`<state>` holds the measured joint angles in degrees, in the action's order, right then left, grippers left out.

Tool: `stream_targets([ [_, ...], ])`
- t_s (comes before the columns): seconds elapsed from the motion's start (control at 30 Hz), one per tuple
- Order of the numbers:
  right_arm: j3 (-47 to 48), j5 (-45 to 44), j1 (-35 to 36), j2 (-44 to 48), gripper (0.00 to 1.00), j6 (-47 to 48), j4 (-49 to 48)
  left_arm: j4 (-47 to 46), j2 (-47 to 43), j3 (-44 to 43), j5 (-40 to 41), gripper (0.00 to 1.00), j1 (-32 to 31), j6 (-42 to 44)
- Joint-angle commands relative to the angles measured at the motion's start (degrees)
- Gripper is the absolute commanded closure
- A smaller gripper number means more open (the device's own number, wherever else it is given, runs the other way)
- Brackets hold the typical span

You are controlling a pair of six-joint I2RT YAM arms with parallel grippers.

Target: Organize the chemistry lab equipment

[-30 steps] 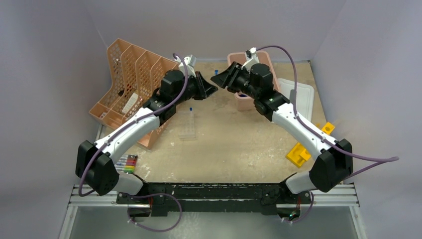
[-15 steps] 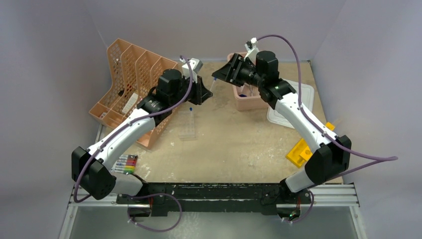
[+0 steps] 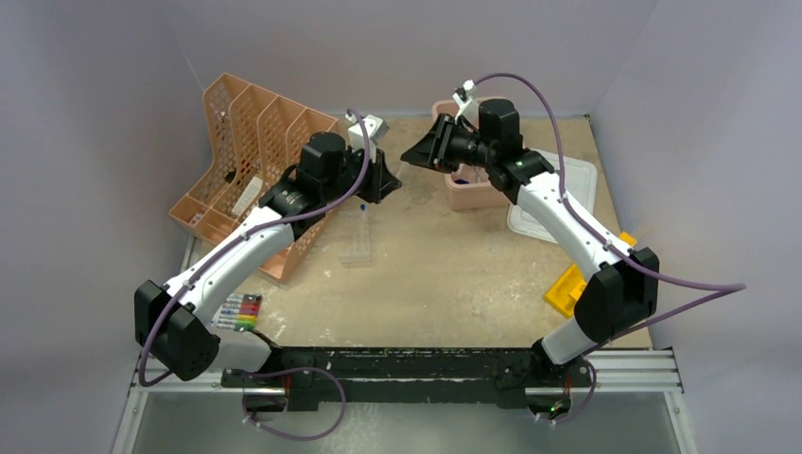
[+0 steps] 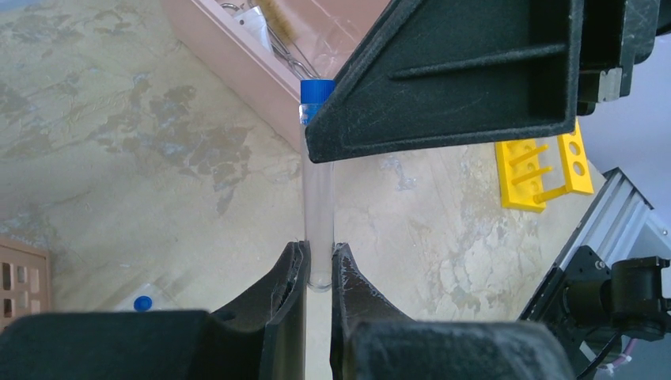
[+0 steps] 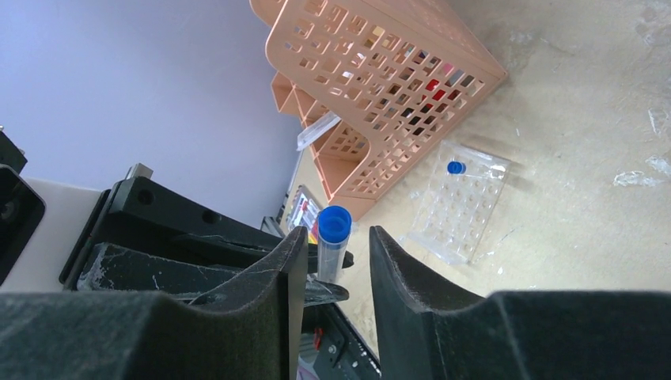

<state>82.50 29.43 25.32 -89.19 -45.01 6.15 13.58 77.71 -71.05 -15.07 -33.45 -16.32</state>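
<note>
The tube's rounded bottom (image 4: 320,275) is in my left gripper and must go into the clear tube rack, so my right gripper should take the tube by its end with the cap (image 4: 316,93).
A clear blue-capped tube (image 4: 319,198) hangs in the air between my two grippers above the table's back middle. My left gripper (image 4: 319,257) is shut on the tube's rounded bottom end. My right gripper (image 5: 336,245) is open, with its fingers on either side of the tube's blue cap (image 5: 335,222); there is a gap on one side. In the top view the left gripper (image 3: 388,178) and right gripper (image 3: 413,154) face each other tip to tip. The clear tube rack (image 3: 356,236) lies below with one blue-capped tube (image 3: 362,206) in it.
A pink bin (image 3: 470,194) holding lab items stands behind the right gripper. The orange perforated organiser (image 3: 251,161) is at the back left. A white tray (image 3: 558,189) and a yellow rack (image 3: 570,288) are at the right. A marker pack (image 3: 241,310) lies front left.
The right arm has moved slightly left and to the front, and its jaws are closing around the tube's cap. The left gripper has shifted slightly left, still holding the tube.
</note>
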Motion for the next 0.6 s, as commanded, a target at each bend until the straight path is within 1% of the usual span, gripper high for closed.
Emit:
stream_targets([
  [0.0,3.06,1.86,-0.44,0.45,0.64,-0.67,-2.55,0.09,-2.72,-2.53,-0.79,1.0,0.02,2.69],
  [0.4,2.94,5.76,-0.44,-0.4,0.78,-2.15,-5.89,0.21,-3.89,-1.11,-0.55,1.0,0.1,3.82],
  [0.57,3.19,6.59,-0.44,-0.92,0.8,-2.26,-5.89,0.29,-3.84,-1.21,-0.45,1.0,0.03,4.24],
])
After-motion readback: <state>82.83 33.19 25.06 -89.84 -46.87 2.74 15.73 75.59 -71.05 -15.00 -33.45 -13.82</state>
